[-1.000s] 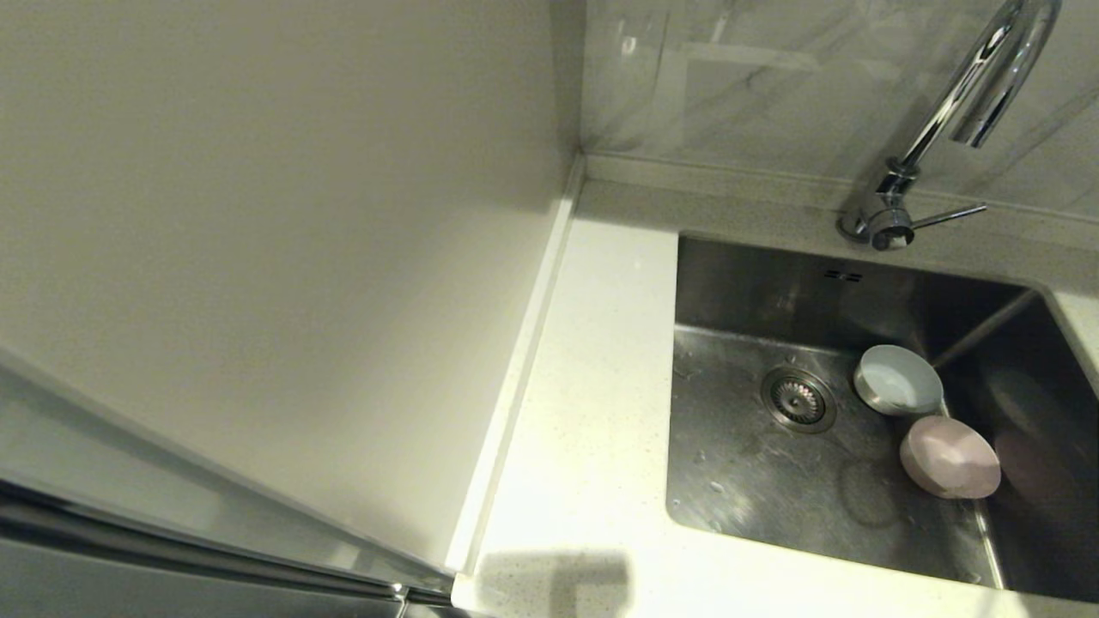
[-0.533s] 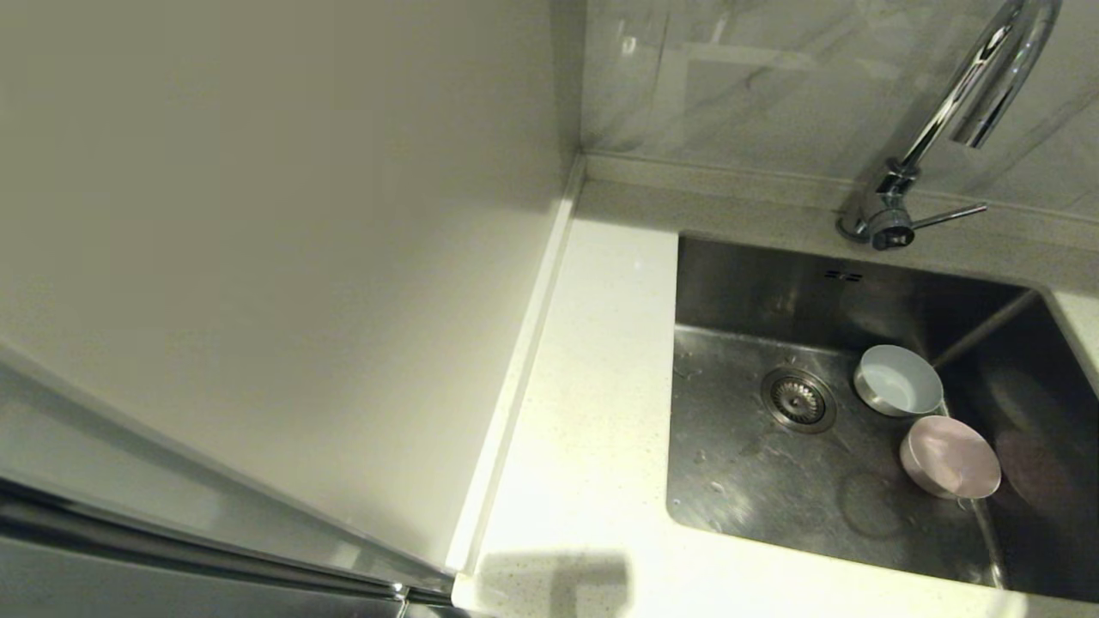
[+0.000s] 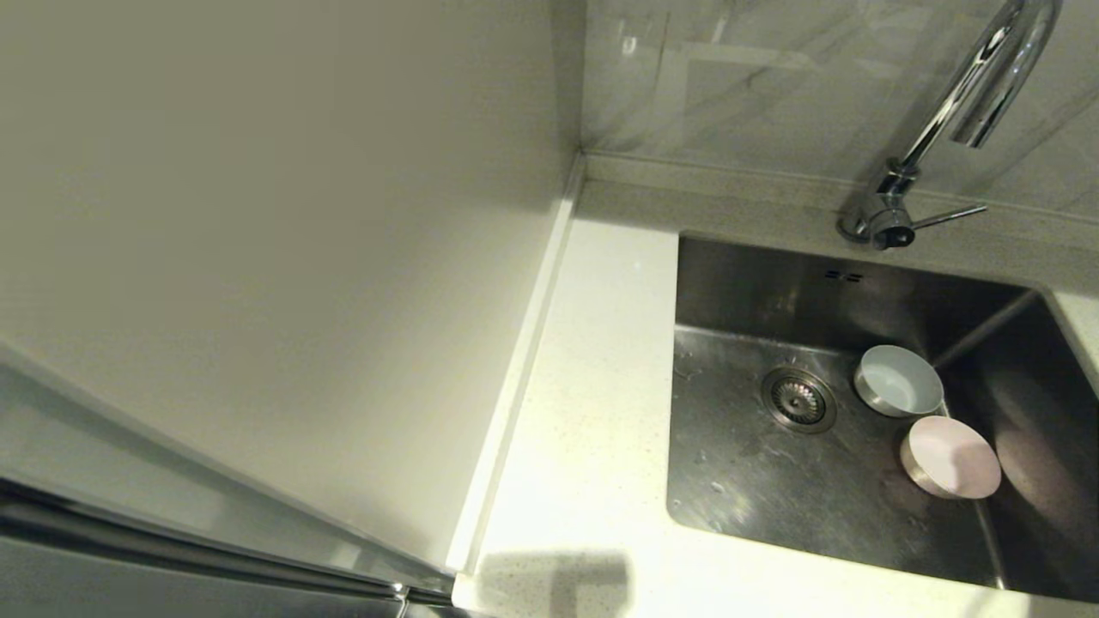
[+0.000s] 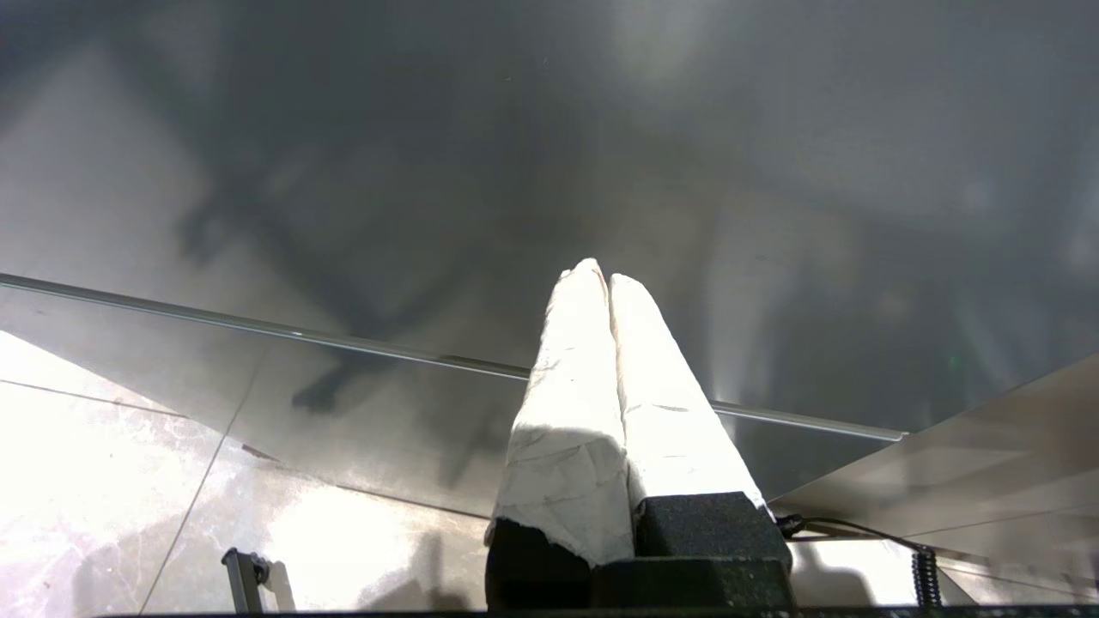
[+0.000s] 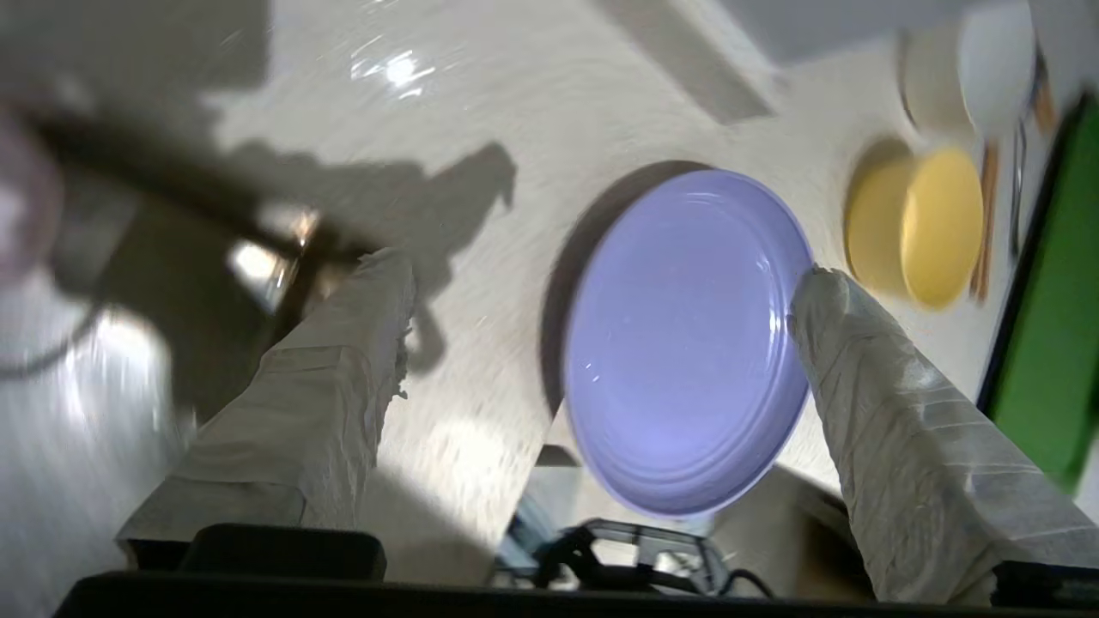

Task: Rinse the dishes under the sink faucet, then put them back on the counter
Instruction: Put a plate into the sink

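Note:
The lilac plate sticks out partly past the counter's edge [image 5: 640, 499], so next my right gripper comes down again with its fingers on either side of the plate's rim [image 5: 579, 330] facing the sink.
Two dishes sit in the steel sink [image 3: 755, 489], right of the round drain [image 3: 798, 399]: the pale blue-grey bowl [image 3: 898, 380] and the pale pink bowl [image 3: 950, 457], both with their openings up. The chrome faucet [image 3: 949, 107] arches over the sink's back right, its thin lever [image 3: 949, 215] pointing right. In the right wrist view the lilac plate [image 5: 687, 343] lies flat on the white counter [image 5: 481, 172]. My right gripper [image 5: 601, 276] hangs open over it, one fingertip [image 5: 816, 296] at the plate's rim. Off to the side, my left gripper [image 4: 598, 273] is shut and empty. Neither gripper shows in the head view.
White counter [image 3: 592, 386] runs left of the sink, bounded by a beige side panel [image 3: 258, 257] and grey marbled tile [image 3: 730, 86] behind. Beyond the plate stand a yellow bowl [image 5: 940, 223], a white bowl [image 5: 996, 69] and a green object [image 5: 1047, 343].
The pink bowl in the sink has stayed as it was, with its opening up. The blue-grey bowl and faucet have not moved.

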`<state>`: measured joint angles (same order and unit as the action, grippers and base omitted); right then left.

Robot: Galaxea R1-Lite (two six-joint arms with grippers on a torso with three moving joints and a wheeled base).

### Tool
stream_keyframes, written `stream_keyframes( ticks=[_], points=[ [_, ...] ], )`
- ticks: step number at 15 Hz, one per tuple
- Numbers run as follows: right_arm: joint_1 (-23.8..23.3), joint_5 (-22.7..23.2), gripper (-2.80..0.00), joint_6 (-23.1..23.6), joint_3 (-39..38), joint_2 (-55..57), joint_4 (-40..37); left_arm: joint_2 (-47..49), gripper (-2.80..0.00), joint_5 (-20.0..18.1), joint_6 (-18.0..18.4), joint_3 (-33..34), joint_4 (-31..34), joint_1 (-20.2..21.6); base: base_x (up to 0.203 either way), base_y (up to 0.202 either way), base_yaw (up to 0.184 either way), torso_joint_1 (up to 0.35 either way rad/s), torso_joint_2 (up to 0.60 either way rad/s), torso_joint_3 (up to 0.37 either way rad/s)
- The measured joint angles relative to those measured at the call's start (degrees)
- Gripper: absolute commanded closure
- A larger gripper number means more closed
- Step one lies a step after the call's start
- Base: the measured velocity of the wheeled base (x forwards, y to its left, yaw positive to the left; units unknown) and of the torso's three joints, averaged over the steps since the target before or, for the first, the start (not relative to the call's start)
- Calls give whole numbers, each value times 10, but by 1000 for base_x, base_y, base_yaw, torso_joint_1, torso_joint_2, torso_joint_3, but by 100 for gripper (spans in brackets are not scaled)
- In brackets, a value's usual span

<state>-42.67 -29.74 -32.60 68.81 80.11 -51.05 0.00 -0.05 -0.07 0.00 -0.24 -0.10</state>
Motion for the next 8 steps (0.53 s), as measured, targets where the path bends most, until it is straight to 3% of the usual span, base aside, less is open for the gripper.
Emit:
stream_keyframes(
  ticks=[2,5,8],
  points=[
    [-87,27,-280,-10,-15,8,42,0,0,0,0,0,0,0,0,0,0,0,0,0],
    [-182,92,-280,-22,-36,11,87,0,0,0,0,0,0,0,0,0,0,0,0,0],
    [-224,154,-280,-27,-55,-26,90,0,0,0,0,0,0,0,0,0,0,0,0,0]
  ],
)
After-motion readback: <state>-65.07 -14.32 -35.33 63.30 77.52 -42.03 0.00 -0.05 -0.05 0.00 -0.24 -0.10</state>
